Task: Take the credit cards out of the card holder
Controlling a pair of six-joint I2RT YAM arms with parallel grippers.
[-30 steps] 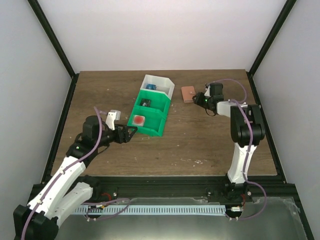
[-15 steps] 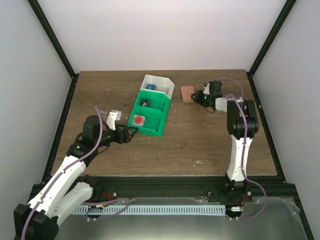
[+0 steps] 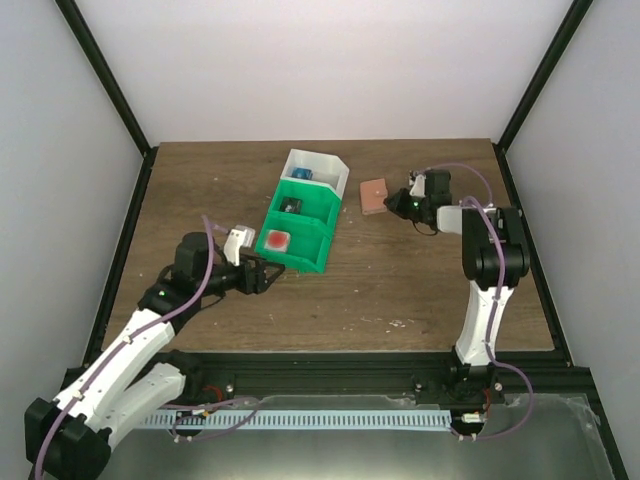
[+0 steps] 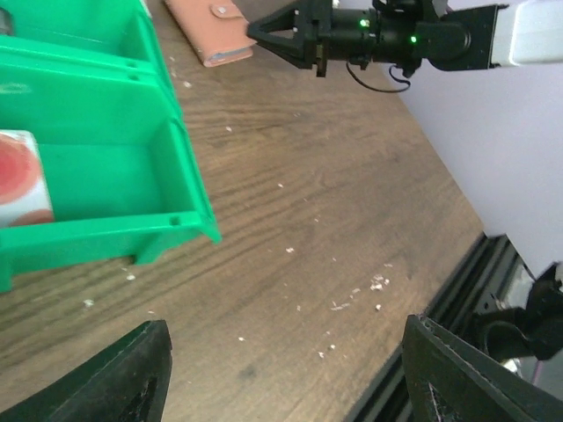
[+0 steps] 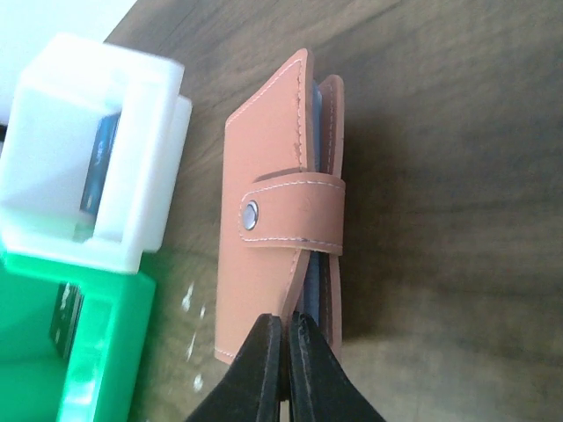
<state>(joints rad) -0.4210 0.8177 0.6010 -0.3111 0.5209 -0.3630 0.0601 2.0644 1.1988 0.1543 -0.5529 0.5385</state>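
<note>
My right gripper pinches the card holder's edge (image 3: 383, 198) and the wood (image 3: 336, 303) by my left gripper is free, so I should go on carrying until the holder rests there.
The salmon-brown card holder (image 3: 373, 196) lies at the back right of the table, snapped closed by its strap (image 5: 295, 211). A pale blue credit card edge (image 5: 314, 286) shows between its leaves; the other cards are hidden inside. My right gripper (image 5: 286, 318) is shut, its fingertips pinching the near edge of the holder's top leaf. The same pinch shows in the top view (image 3: 392, 203) and in the left wrist view (image 4: 251, 31), with the holder (image 4: 207, 31) beside it. My left gripper (image 4: 290, 352) is open and empty, above bare table by the bin's near corner (image 3: 268, 275).
A green-and-white three-compartment bin (image 3: 318, 232) stands mid-table, left of the holder, and holds a red block (image 3: 276, 240), a black block (image 3: 290, 206) and a blue block (image 3: 303, 175). Its white end (image 5: 88, 149) is close to the holder. Crumbs dot the wood (image 4: 378, 283).
My right gripper drew back a little toward the near side, and the card holder shifted with it. My left gripper moved right, closer to the bin's near corner.
</note>
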